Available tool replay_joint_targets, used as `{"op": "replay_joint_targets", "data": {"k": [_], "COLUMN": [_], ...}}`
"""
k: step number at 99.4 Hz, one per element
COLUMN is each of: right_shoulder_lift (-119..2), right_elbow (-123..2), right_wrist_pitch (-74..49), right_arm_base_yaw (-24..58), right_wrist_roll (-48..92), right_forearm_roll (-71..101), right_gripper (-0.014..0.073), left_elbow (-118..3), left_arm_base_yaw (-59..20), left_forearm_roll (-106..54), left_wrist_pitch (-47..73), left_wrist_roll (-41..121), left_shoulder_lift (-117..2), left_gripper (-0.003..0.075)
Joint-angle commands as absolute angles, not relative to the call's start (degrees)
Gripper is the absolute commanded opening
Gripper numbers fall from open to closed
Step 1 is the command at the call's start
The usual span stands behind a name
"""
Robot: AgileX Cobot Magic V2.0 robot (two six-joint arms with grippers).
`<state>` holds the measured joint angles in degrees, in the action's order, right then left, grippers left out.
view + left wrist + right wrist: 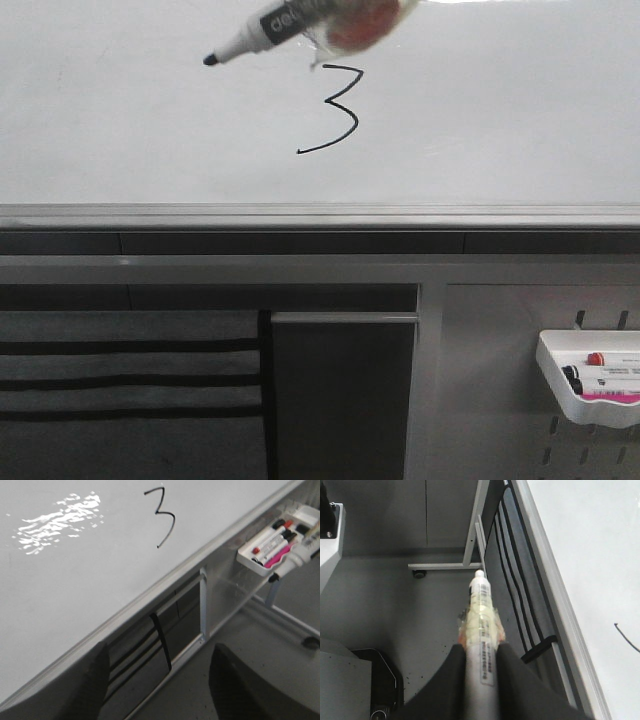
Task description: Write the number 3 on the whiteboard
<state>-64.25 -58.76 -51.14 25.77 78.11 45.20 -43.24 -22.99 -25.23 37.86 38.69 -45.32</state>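
The marker's tip end [213, 59] sticks out free of my right gripper, so my left gripper should keep moving toward the marker's white body [242, 42] behind the black tip and close there.
The number 3 [335, 110] is drawn in thin black line on the whiteboard [120, 130], near its upper middle. It also shows in the left wrist view [162, 515], and its tail end shows in the right wrist view [627, 640]. My right gripper [481, 650] is shut on a white marker [481, 615] wrapped in yellowish tape. In the front view the marker [265, 30] lies across the top edge, its black tip up and left of the 3. My left gripper [157, 680] is open and empty, out of sight of the front view.
A white marker tray [590, 385] with several markers hangs on a grey perforated panel at the lower right; it also shows in the left wrist view [267, 547]. Under the board are a grey frame [345, 318], dark striped panels [130, 380] and the floor.
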Motion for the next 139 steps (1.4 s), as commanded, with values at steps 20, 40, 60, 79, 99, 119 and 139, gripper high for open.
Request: {"op": "replay_joint_targets", "data": {"k": [20, 40, 60, 79, 99, 119, 139], "right_shoulder_lift": [-67.7, -70.3, -70.4, -70.4, -70.4, -70.4, -70.4], "right_elbow": [-64.5, -66.0, -66.0, -66.0, -66.0, -66.0, -66.0], "right_wrist_pitch": [-50.5, -49.9, -49.2, -49.5, -49.5, -49.2, -49.2], "right_arm_base_yaw": [31.2, 31.8, 31.9, 31.9, 31.9, 31.9, 31.9], "right_wrist_roll": [78.9, 78.8, 78.8, 78.8, 78.8, 78.8, 78.8], "right_forearm_roll": [45.3, 45.0, 45.0, 45.0, 45.0, 45.0, 45.0], "right_gripper": [0.0048, 0.0048, 0.0048, 0.0048, 0.0048, 0.0048, 0.0048], "left_elbow": [-55.0, -59.7, -61.6, -63.5, -64.0, -64.0, -64.0], "left_arm_base_yaw": [-26.6, -33.3, -37.2, -37.3, -37.3, -37.3, -37.3], "left_forearm_roll": [-34.1, -33.5, -32.1, -31.9, -30.8, -30.9, -31.1], "left_wrist_pitch": [48.2, 48.8, 48.8, 49.0, 49.5, 50.2, 50.6], "left_wrist_roll": [52.7, 58.7, 59.3, 59.8, 60.2, 60.2, 60.2], "left_shoulder_lift": [-56.5, -62.8, -69.0, -71.1, -71.0, -70.8, -70.8], "left_gripper": [0.0408, 0.0408, 0.0408, 0.0408, 0.0393, 0.0241, 0.0130]}}
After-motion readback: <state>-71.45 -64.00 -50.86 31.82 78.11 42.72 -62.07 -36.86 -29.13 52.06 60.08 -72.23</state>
